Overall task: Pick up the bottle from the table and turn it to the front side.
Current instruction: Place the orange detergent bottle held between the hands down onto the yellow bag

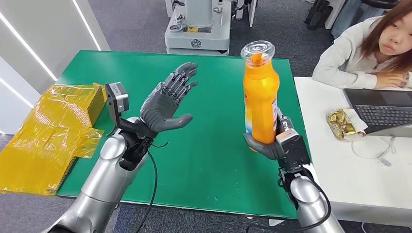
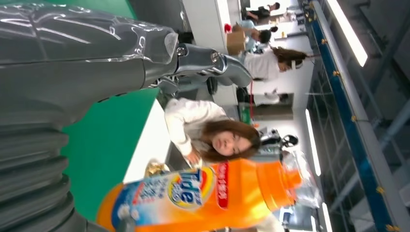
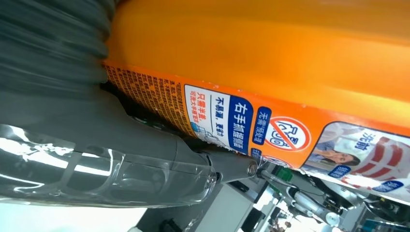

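Observation:
The clear cap (image 1: pixel 258 49) sits straight around the orange bottle's neck (image 1: pixel 258 67). So it should stay on when I put the bottle down on its side.
An orange detergent bottle (image 1: pixel 261 94) with a clear cap stands upright in the air above the right part of the green table (image 1: pixel 214 160). My right hand (image 1: pixel 269 145) grips it low on its body. In the right wrist view the bottle's (image 3: pixel 270 53) printed back label lies against my right hand (image 3: pixel 106 150). The left wrist view catches the bottle (image 2: pixel 208 193) with its Tide logo. My left hand (image 1: pixel 170 99) is raised over the table's left half, palm toward the bottle, fingers spread, holding nothing. Its fingers (image 2: pixel 212 63) jut out in the left wrist view.
A yellow plastic-wrapped package (image 1: pixel 48 128) lies at the table's left edge. A person (image 1: pixel 369 48) sits at a white desk (image 1: pixel 340 165) to the right with a laptop (image 1: pixel 381 109) and a gold wrapper (image 1: pixel 345 124). A white machine base (image 1: pixel 197 34) stands beyond the table.

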